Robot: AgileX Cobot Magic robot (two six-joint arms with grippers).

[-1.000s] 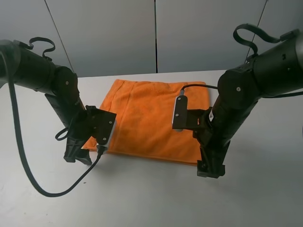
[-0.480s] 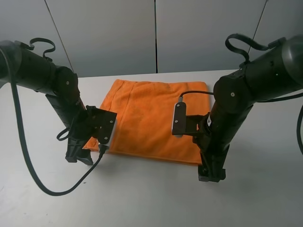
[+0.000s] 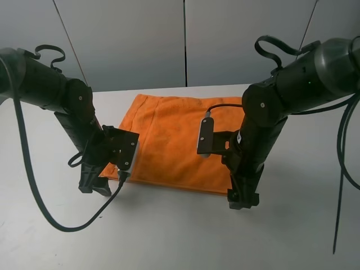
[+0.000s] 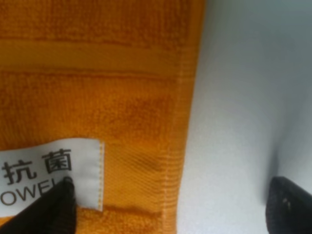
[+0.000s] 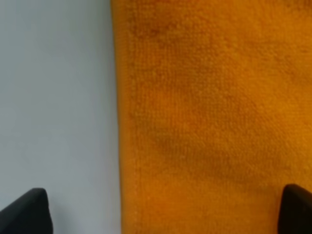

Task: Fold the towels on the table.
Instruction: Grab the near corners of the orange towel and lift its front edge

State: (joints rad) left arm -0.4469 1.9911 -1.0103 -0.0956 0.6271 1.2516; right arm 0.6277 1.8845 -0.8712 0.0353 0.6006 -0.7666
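Observation:
I expect the orange towel (image 3: pixel 169 152) to fold over while its far half (image 3: pixel 177 112) stays in place when I carry the near corners back, because the towel is spread out flat.
The orange towel (image 3: pixel 174 140) lies flat on the white table (image 3: pixel 169 236). My left gripper (image 3: pixel 93 185) is down at the towel's near left corner. In the left wrist view it (image 4: pixel 170 212) is open, one fingertip (image 4: pixel 48 209) over the white label (image 4: pixel 73 168) and the other over bare table, straddling the hemmed edge (image 4: pixel 183 122). My right gripper (image 3: pixel 243 199) is down at the near right corner. In the right wrist view it (image 5: pixel 161 214) is open, straddling the towel's (image 5: pixel 209 112) near edge. Neither holds anything.
Black cables (image 3: pixel 62 228) hang from both arms; one loops over the table in front of the left arm. A grey panelled wall (image 3: pixel 185 39) stands behind the table's far edge.
My right arm has shifted left, bringing its gripper in over the towel's near right corner. The left arm and the towel have hardly moved.

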